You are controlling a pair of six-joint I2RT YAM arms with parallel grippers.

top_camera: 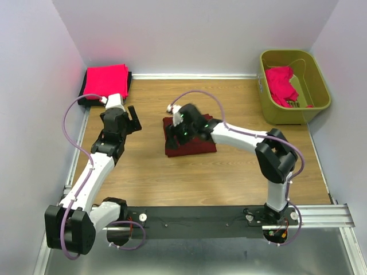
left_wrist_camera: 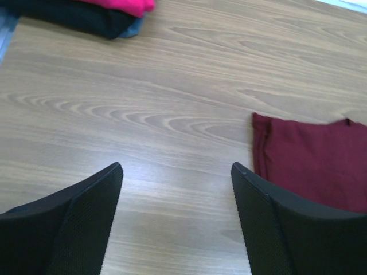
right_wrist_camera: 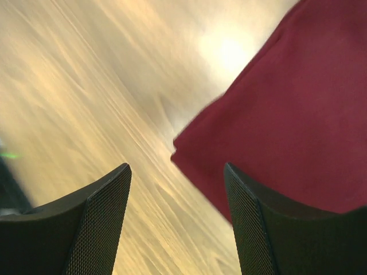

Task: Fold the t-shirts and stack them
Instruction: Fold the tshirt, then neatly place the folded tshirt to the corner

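Observation:
Next, my right gripper pinches the maroon t-shirt's corner (top_camera: 168, 153) and passes that t-shirt's edge to my left gripper, because the stack (top_camera: 106, 81) is on my left gripper's side.
A dark maroon t-shirt (top_camera: 198, 144) lies folded in the middle of the wooden table. It also shows in the left wrist view (left_wrist_camera: 315, 160) and the right wrist view (right_wrist_camera: 287, 109). My right gripper (top_camera: 174, 132) hovers open and empty over its left edge, one corner of the cloth between the fingers (right_wrist_camera: 177, 167). My left gripper (top_camera: 135, 119) is open and empty over bare wood left of the shirt (left_wrist_camera: 176, 169). A folded pinkish-red t-shirt (top_camera: 106, 80) lies on a black t-shirt (left_wrist_camera: 74, 17) at the back left. Another pinkish-red t-shirt (top_camera: 282, 85) lies crumpled in the bin.
The olive-green plastic bin (top_camera: 318, 86) stands at the back right corner. Walls close the table on the left, back and right. A metal rail (top_camera: 321, 212) runs along the near edge by the arm bases.

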